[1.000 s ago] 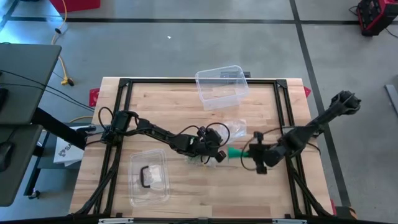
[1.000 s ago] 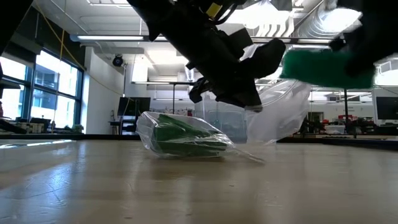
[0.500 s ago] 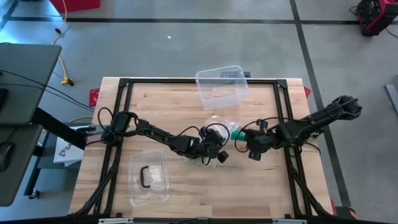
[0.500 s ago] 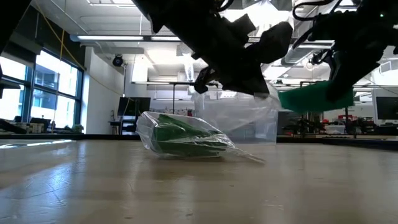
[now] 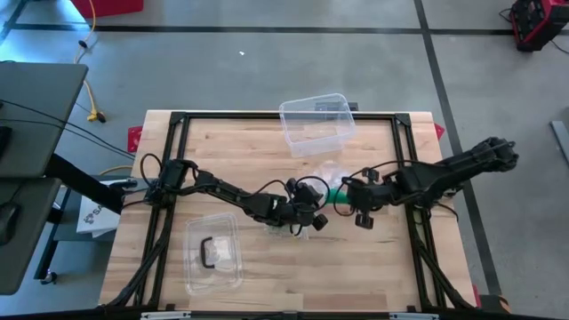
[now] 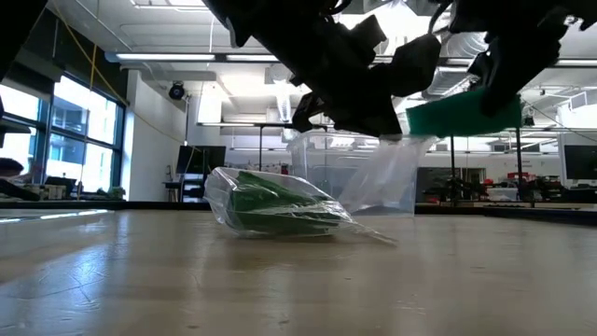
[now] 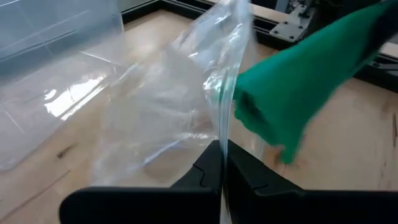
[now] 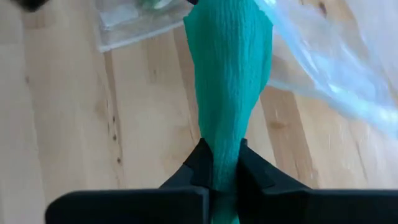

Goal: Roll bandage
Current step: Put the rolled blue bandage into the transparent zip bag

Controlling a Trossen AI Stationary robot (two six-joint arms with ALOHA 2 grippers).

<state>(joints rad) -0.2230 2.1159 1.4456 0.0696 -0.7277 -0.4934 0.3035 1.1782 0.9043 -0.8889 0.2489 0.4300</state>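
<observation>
My right gripper is holding the bandage, and the bandage's loose end [image 6: 420, 119] is outside the bag's opening [image 6: 403, 151]. It should keep its grip and feed the bandage in while my left gripper keeps the bag up.
A green crepe bandage [image 8: 230, 74] hangs in the air in my right gripper [image 5: 349, 197], which is shut on it. Its free end [image 7: 267, 118] stands beside an empty clear plastic bag [image 7: 168, 106]. My left gripper [image 5: 313, 216] is shut on that bag, just left of the bandage, above the table's middle. In the low view the bag [image 6: 382, 177] hangs below the left gripper and the bandage [image 6: 462, 112] is level to its right. A second clear bag [image 6: 275, 213] with green bandage inside lies on the table under the left arm. My left gripper pinches an edge of the clear bag [image 7: 224, 134] between its two shut fingers. The bag stands up and spreads out beyond the fingertips, lifted off the table. My right gripper pinches one end of the green bandage [image 8: 222, 155] between its two fingers. The bandage runs straight on from the fingertips toward the table's left, clear of the table.
A clear plastic bin [image 5: 316, 124] stands at the table's far edge. A clear tray [image 5: 213, 253] with a dark object lies near the front left. Black frame rails [image 5: 409, 160] run along the table's sides.
My right gripper has carried the green bandage from the near right toward the far edge and the left, up to the bag that my left gripper holds. The bandage dipped, then rose level again. The held bag has shifted and spread below the left gripper.
</observation>
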